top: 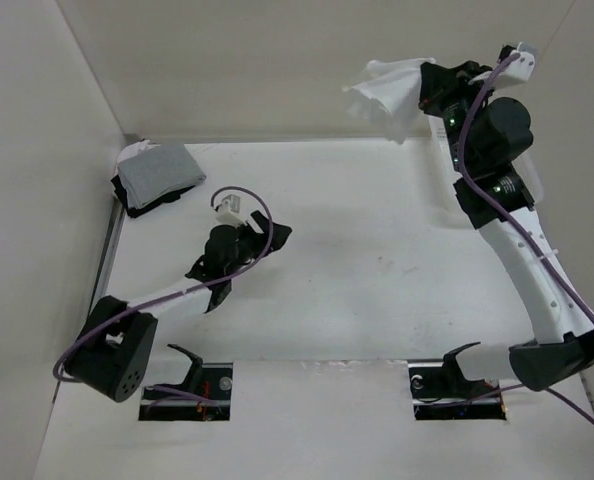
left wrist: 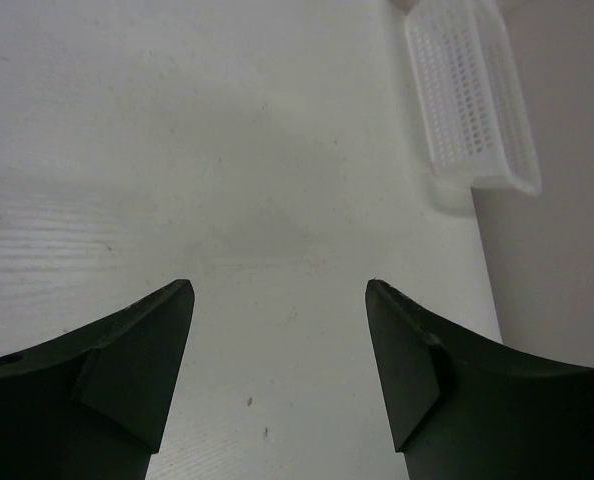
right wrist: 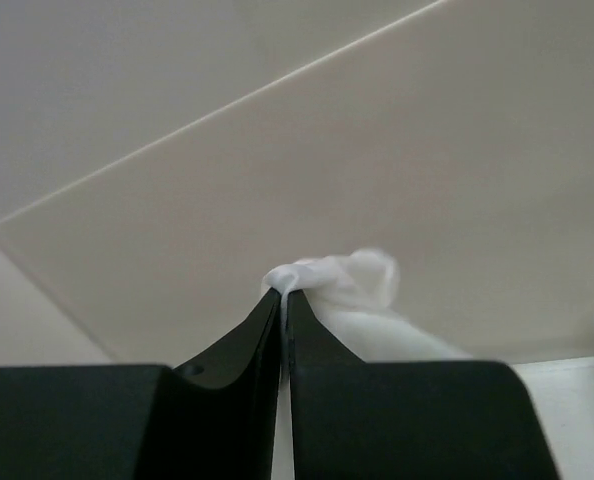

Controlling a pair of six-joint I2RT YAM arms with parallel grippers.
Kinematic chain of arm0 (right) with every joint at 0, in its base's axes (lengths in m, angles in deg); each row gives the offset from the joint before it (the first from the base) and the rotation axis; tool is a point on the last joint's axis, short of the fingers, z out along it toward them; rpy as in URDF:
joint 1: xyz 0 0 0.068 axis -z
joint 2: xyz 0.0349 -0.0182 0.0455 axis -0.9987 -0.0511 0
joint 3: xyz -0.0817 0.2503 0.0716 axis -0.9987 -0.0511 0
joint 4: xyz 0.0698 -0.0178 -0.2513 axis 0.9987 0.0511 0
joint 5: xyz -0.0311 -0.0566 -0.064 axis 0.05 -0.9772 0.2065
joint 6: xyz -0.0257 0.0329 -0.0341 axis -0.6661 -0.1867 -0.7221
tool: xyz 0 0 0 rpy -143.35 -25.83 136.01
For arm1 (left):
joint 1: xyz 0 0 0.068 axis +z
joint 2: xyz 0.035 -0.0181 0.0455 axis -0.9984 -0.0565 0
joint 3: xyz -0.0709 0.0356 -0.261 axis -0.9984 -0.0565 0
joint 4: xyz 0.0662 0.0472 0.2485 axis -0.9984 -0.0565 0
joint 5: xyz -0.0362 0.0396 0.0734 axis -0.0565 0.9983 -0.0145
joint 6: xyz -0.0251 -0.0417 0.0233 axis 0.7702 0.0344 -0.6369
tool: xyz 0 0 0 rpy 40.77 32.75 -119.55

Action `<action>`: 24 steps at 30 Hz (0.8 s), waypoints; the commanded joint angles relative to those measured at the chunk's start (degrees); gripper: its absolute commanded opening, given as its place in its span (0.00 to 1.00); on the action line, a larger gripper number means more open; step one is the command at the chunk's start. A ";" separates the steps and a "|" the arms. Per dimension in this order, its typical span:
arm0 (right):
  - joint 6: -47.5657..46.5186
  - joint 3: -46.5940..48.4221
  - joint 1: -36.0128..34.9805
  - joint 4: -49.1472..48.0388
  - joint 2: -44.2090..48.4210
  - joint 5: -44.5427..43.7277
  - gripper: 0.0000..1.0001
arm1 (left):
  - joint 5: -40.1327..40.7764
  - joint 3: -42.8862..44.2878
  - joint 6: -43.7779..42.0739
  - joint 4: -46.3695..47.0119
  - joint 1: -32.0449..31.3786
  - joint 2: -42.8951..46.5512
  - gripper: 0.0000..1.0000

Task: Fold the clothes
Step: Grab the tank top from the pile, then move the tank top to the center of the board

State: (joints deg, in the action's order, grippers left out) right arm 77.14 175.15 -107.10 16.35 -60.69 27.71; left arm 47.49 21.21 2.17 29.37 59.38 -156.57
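The clothes point(top: 389, 92) are hanging limp in loose, bunched folds point(top: 385, 105), so they will open out wide and flat when I pull their edges across the table.
The clothes point(top: 387, 92), a thin white garment, hang bunched in the air at the back right, high above the table. My right gripper point(top: 422, 90) is shut on them. In the right wrist view a crumpled white fold point(right wrist: 342, 282) bulges over the closed fingertips point(right wrist: 283, 294), with more fabric trailing down to the right. My left gripper point(top: 230, 208) hovers low over the left middle of the table, its jaws wide apart. In the left wrist view only bare tabletop lies between its fingers point(left wrist: 137, 360).
A folded gray-and-black clothes pile point(top: 155, 176) lies at the table's back left corner. A white plastic mesh basket point(left wrist: 472, 95) stands by the right wall in the left wrist view. White walls close in the table on the left, back and right.
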 commanded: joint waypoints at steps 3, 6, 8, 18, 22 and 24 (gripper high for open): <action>8.50 -22.38 -9.87 -5.16 2.24 1.09 0.20 | 1.79 -5.20 3.15 -4.95 9.02 12.83 0.69; 12.04 -37.01 -11.91 -9.24 -1.17 2.76 0.63 | 2.94 -8.80 4.57 -9.00 14.65 17.68 0.69; 12.58 -40.81 -12.09 -7.23 -1.80 3.82 0.72 | 3.12 -9.95 4.48 -10.59 17.13 19.01 0.69; 13.80 -55.32 -17.18 1.64 4.52 -2.49 0.21 | 6.97 -5.14 -2.02 -12.00 3.73 9.10 0.40; 16.18 -57.62 -17.45 1.31 3.13 -3.92 0.42 | 13.29 -2.67 -3.07 -13.49 -5.07 4.97 0.41; 15.57 -56.05 -17.02 -0.79 -1.07 -3.73 0.53 | 15.84 0.82 -3.08 -15.59 -11.55 2.34 0.42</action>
State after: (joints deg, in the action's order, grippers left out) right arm 91.67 118.41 -124.28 17.60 -58.13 26.23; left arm 56.85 16.53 0.77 15.06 54.40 -151.96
